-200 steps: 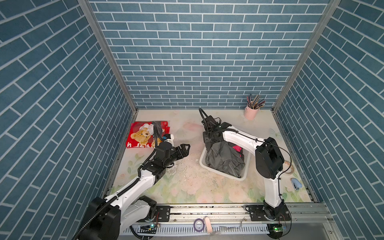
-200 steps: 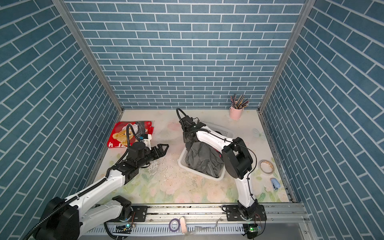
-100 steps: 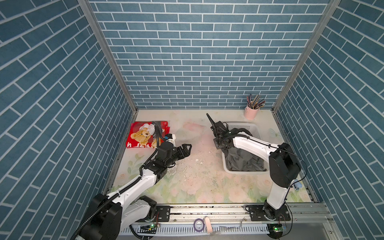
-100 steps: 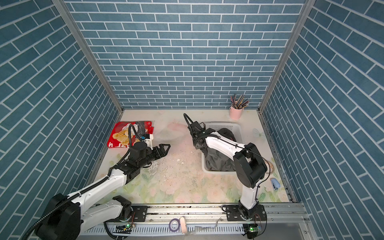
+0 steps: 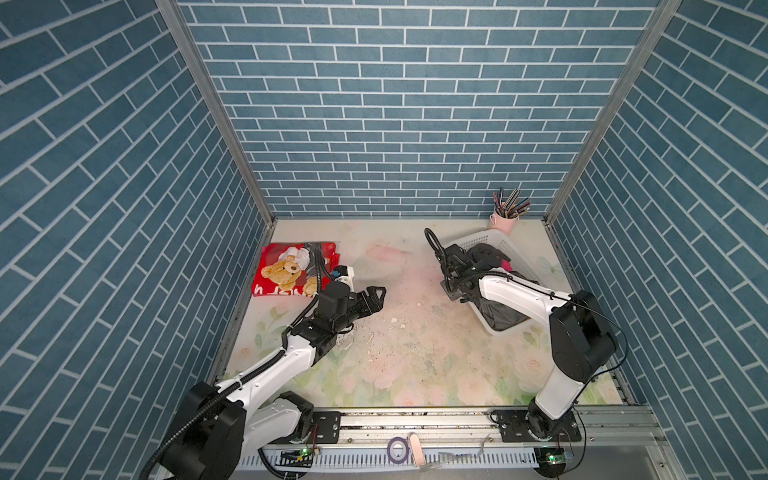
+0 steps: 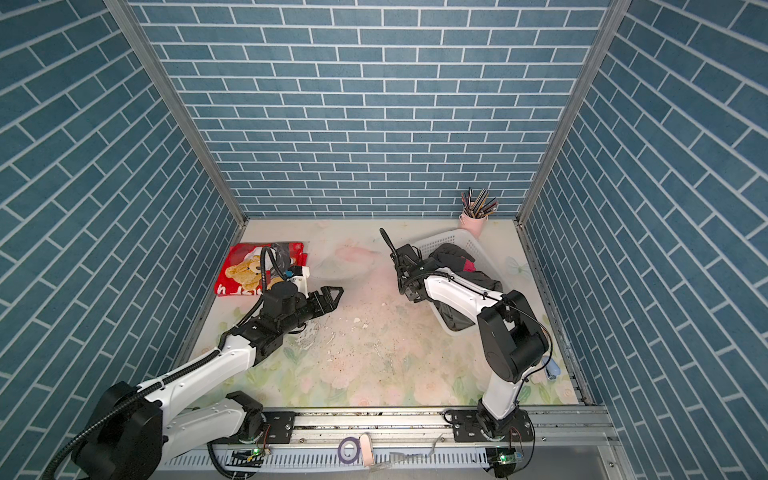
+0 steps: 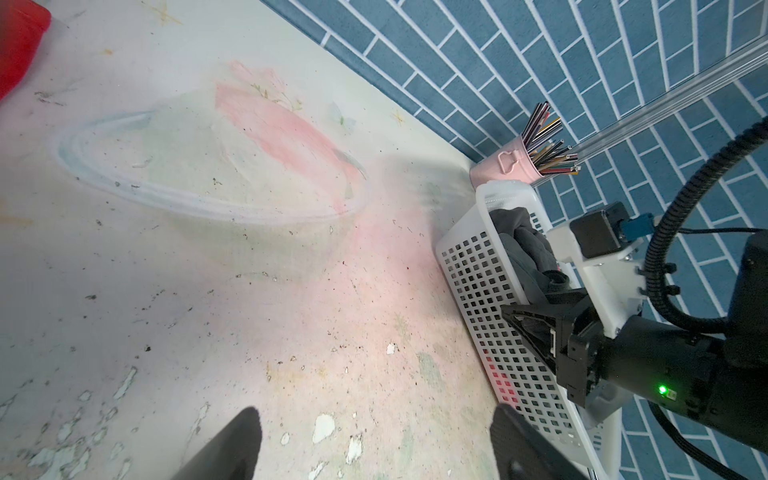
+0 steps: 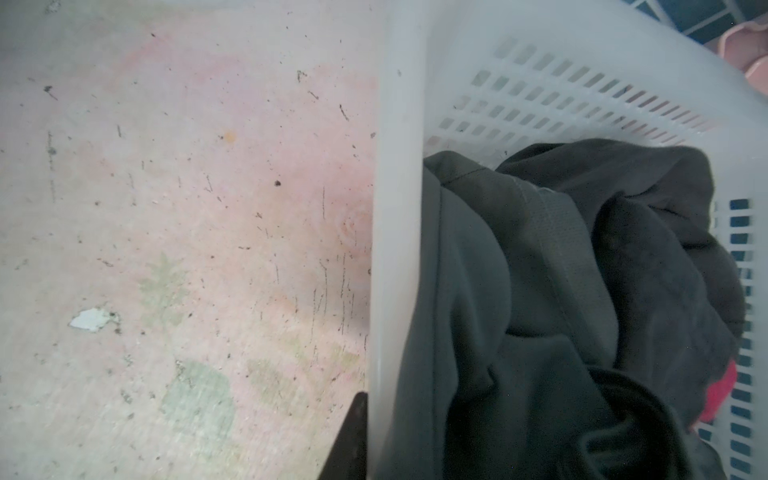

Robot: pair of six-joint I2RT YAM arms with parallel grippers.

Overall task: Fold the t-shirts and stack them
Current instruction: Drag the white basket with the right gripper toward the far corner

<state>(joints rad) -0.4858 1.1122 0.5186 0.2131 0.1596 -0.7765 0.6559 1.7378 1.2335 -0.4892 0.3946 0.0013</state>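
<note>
I keep pushing until the basket stands in the space (image 5: 552, 260) by the side, as that is open and my right gripper straddles the basket's rim (image 8: 395, 320).
A red t-shirt with a teddy-bear print (image 5: 291, 270) (image 6: 245, 270) lies folded flat at the back left. The white perforated basket (image 5: 478, 241) (image 6: 440, 241) (image 7: 478, 291) stands at the back right and holds crumpled dark grey t-shirts (image 5: 486, 253) (image 6: 449, 253) (image 8: 540, 291) and a bit of magenta one (image 5: 505, 264) (image 8: 719, 395). My right gripper (image 5: 459, 293) (image 6: 413, 295) (image 8: 395, 399) straddles the basket's left rim (image 8: 395, 208). One finger (image 8: 353, 432) presses the outside; the other is hidden among the dark cloth. My left gripper (image 5: 376, 297) (image 6: 332, 297) (image 7: 374, 415) hovers open over the bare table, holding nothing.
A pink cup of pencils (image 5: 505, 218) (image 6: 473, 222) (image 7: 511, 166) stands in the back right corner just behind the basket. Paint flakes (image 5: 374, 332) litter the floral table top. A small blue object (image 6: 552, 368) lies by the right wall. Brick walls close three sides.
The basket has slid from the middle of the table to the back right and turned, with my right gripper moving along at its rim. My left gripper stays open, almost still.
</note>
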